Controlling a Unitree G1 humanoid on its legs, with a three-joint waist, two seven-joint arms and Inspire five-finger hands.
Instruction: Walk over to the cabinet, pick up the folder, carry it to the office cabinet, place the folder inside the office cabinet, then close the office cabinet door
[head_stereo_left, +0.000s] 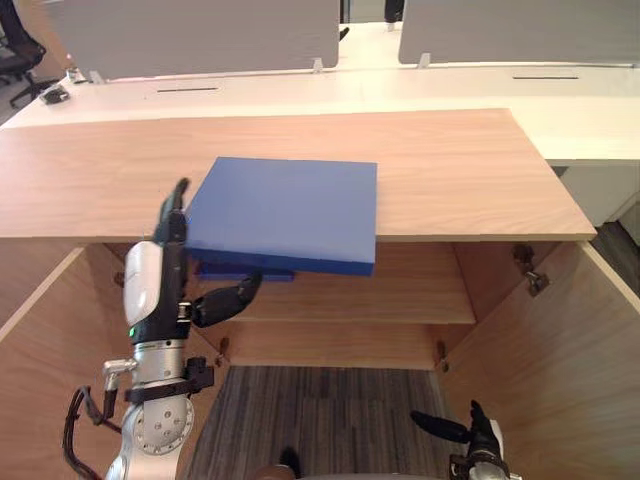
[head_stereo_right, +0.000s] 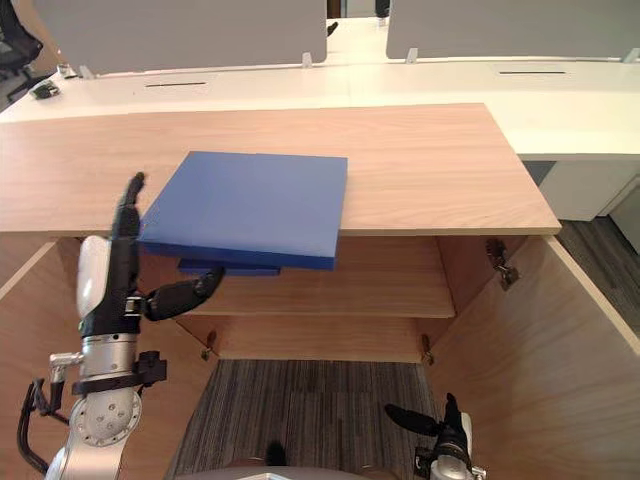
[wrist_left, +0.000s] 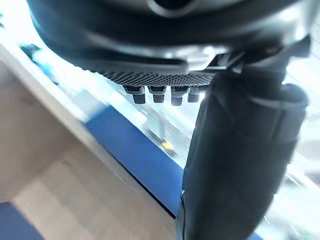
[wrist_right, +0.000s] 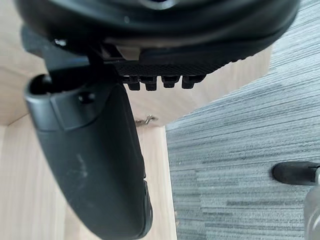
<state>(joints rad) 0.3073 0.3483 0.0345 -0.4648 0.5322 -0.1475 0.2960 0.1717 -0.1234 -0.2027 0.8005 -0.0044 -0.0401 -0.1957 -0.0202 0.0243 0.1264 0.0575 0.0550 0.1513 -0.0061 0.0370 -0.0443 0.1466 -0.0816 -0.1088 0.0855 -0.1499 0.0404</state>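
The cabinet's wood stands between the folder and the smaller blue piece, so I expect that piece to stay in the cabinet when I lift the folder.
A flat blue folder lies on the wooden top of the cabinet, its front edge hanging out over the open compartment. A smaller blue piece shows just under that overhang. My left hand stands upright at the folder's front left corner, open, with straight fingers rising beside the corner and the thumb reaching out below the overhang. In the left wrist view the folder's blue edge runs past the thumb. Low in front of the cabinet, over the carpet, my right hand hangs open and holds nothing.
The cabinet stands open, with a wooden shelf inside and doors swung out at left and right. Grey carpet lies in front. Behind are a white desk with grey partitions and an office chair.
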